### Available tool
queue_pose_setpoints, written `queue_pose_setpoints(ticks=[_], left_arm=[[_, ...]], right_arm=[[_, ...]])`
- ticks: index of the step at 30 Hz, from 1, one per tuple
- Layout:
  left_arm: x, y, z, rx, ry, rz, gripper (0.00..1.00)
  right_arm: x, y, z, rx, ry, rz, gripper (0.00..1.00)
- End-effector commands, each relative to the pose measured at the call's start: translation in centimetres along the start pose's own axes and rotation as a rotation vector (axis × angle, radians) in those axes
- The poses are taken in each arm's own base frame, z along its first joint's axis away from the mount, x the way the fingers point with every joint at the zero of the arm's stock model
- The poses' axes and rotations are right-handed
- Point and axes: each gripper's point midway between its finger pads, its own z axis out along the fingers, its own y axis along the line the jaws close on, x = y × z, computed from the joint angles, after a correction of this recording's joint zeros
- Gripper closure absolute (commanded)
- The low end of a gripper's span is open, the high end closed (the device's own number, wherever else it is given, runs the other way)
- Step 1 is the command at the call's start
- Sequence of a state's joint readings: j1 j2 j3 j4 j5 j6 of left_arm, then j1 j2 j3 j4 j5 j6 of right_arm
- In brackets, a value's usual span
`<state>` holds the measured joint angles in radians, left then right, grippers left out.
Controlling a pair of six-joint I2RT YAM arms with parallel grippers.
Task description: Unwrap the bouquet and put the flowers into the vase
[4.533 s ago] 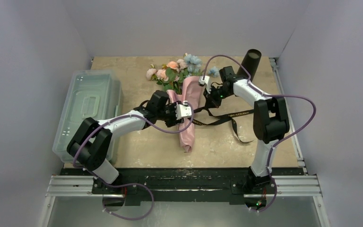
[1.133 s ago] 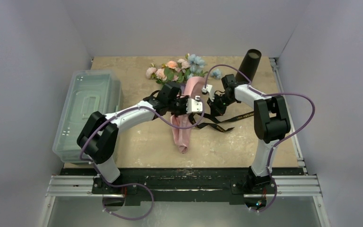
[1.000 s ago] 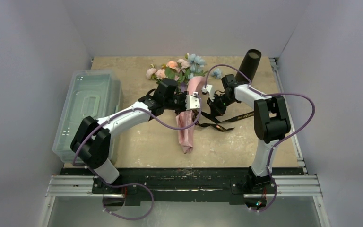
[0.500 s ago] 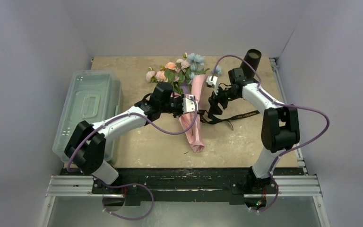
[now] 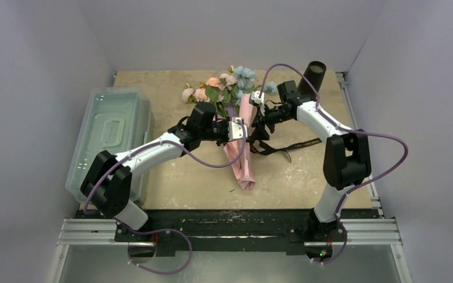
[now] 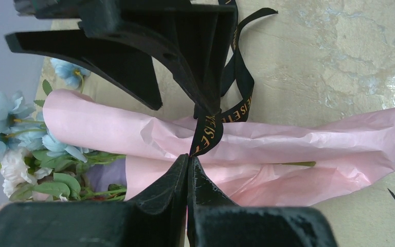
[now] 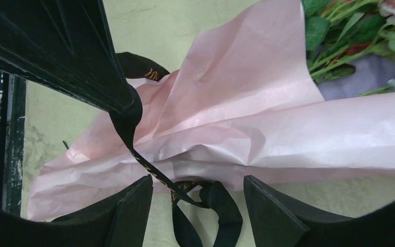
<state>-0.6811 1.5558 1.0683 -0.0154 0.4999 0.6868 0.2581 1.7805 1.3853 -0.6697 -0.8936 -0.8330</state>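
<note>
The black ribbon's loop [image 7: 216,194] is beyond the rolled edge of the pink paper, so next I open my left gripper while my right gripper raises the loop across the paper [image 7: 236,77].
The bouquet [image 5: 240,127] lies on the table, blooms [image 5: 227,82] at the far end, pink paper [image 5: 245,171] trailing toward me. The flowers [image 6: 10,128] show blue and white heads and green stems [image 7: 339,46] inside the wrap. My left gripper [image 5: 243,131] is over the wrap's middle, shut [image 6: 190,158] on the black gold-lettered ribbon [image 6: 208,128], which runs across the paper. My right gripper [image 5: 256,125] is just right of it, open [image 7: 198,203], with a slack ribbon loop [image 7: 218,208] lying between its fingers. The black vase [image 5: 314,76] stands at the back right.
A clear lidded plastic bin [image 5: 109,138] sits along the left side. A loose ribbon tail [image 5: 298,144] lies on the tabletop right of the bouquet. The two grippers are very close together, the left fingers [image 7: 82,62] filling the right wrist view's upper left.
My right gripper has opened and let go of the ribbon, then edged back toward the wrap. The bouquet's paper tail swung right. My left gripper stays shut on the ribbon.
</note>
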Motion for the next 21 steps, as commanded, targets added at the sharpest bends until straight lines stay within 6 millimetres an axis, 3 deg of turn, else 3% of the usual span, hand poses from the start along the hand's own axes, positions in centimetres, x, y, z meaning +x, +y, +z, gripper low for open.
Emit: queue_pose_setpoints(ticks=[1, 6, 11, 12, 21], left_arm=[[-2.4, 1.2, -0.8, -0.036, -0.072, 0.016, 1.0], [-2.2, 1.4, -1.0, -0.047, -0.062, 0.013, 1.0], [-1.5, 1.4, -1.1, -0.051, -0.047, 0.005, 1.0], [-1.2, 1.3, -1.0, -0.049, -0.042, 0.004, 1.0], [1.4, 0.9, -1.3, -0.04, 0.011, 0.013, 1.0]], right_arm=[[0.1, 0.3, 0.7, -0.05, -0.003, -0.015, 0.34], [1.5, 0.7, 1.1, -0.085, 0.034, -0.016, 0.53], [-0.1, 1.8, 0.0, -0.096, 0.004, -0.029, 0.94], [-0.7, 1.9, -0.2, -0.091, -0.007, -0.033, 0.97], [-3.7, 3.0, -1.9, -0.094, -0.058, -0.045, 1.0]])
